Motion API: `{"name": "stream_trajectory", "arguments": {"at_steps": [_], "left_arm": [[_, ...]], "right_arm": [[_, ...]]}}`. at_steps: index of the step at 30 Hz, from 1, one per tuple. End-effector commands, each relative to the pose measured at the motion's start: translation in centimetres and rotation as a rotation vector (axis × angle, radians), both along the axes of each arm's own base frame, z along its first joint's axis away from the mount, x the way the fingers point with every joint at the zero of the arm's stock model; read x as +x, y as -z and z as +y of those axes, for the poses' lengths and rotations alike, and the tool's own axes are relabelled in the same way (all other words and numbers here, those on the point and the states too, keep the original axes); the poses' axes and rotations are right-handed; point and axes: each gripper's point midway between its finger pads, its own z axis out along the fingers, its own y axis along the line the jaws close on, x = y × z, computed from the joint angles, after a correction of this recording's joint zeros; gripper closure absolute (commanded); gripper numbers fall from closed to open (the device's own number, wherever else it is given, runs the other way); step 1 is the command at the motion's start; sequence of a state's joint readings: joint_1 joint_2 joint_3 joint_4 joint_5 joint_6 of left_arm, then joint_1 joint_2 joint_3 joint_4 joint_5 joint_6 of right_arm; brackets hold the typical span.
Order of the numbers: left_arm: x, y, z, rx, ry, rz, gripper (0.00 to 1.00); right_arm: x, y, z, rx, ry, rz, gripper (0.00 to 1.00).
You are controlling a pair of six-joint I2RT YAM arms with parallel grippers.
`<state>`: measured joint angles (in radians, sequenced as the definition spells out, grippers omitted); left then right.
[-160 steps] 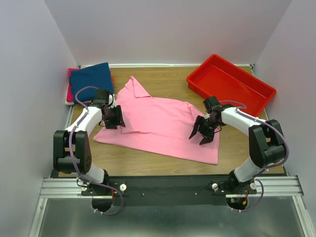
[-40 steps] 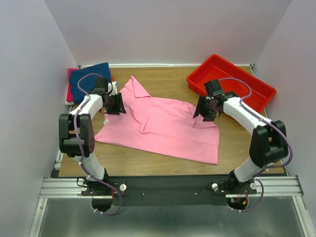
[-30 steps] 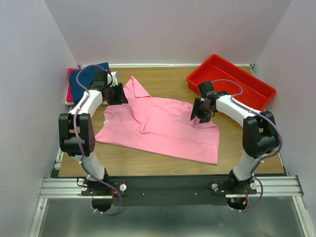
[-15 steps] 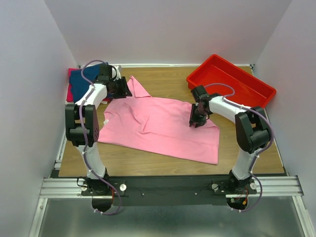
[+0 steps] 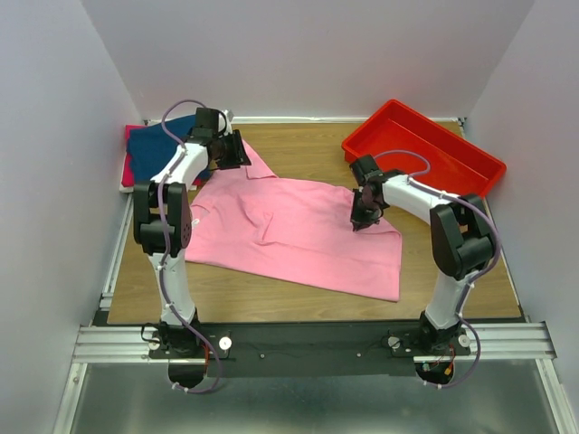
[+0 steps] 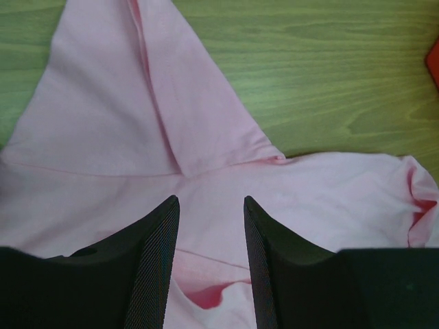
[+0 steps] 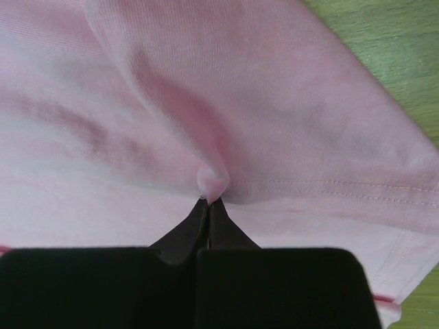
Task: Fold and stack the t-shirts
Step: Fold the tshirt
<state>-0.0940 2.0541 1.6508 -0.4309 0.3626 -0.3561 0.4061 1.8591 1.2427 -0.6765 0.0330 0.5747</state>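
I need to pinch the flap's corner (image 6: 186, 168) with my left gripper before both grippers fold. My right gripper is pinching the pink t-shirt's hem end, but the flap (image 6: 202, 113) by the t-shirt's collar is loose.
A light pink t-shirt (image 5: 289, 231) lies spread across the middle of the table, collar toward the back left. My left gripper (image 5: 237, 154) hovers over the back sleeve, open, with only pink cloth (image 6: 137, 123) showing between its fingers (image 6: 161, 260). My right gripper (image 5: 361, 220) is at the shirt's bottom hem, shut on a small pinched-up fold of pink cloth (image 7: 210, 179). A folded navy blue t-shirt (image 5: 149, 146) sits at the back left on top of a red-magenta one (image 5: 127, 167), whose edge alone shows.
A red plastic tray (image 5: 425, 154) stands at the back right corner, just behind the right arm. Bare wooden table (image 5: 308, 149) shows behind the pink shirt and along the front edge. White walls close in three sides.
My left gripper has swung backward and right, from the shirt's left side to the back sleeve. My right gripper has closed on a fold at the bottom hem.
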Motion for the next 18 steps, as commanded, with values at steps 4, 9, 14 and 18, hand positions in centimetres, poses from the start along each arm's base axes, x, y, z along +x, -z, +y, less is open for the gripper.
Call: {"name": "stream_trajectory", "arguments": {"at_steps": [4, 9, 14, 18], "left_arm": [[1.6, 2.6, 0.5, 0.09, -0.059, 0.047, 0.49], [1.2, 5.4, 0.3, 0.125, -0.067, 0.108, 0.49], [0.8, 6.3, 0.2, 0.142, -0.064, 0.126, 0.49], [1.0, 6.7, -0.1, 0.145, -0.063, 0.129, 0.49]], "right_arm": [[0.5, -2.7, -0.2, 0.001, 0.023, -0.071, 0.99], [0.2, -3.5, -0.4, 0.004, 0.034, -0.085, 1.0], [-0.1, -3.7, -0.5, 0.002, 0.034, -0.081, 1.0], [-0.2, -3.8, -0.5, 0.004, 0.038, -0.078, 1.0]]}}
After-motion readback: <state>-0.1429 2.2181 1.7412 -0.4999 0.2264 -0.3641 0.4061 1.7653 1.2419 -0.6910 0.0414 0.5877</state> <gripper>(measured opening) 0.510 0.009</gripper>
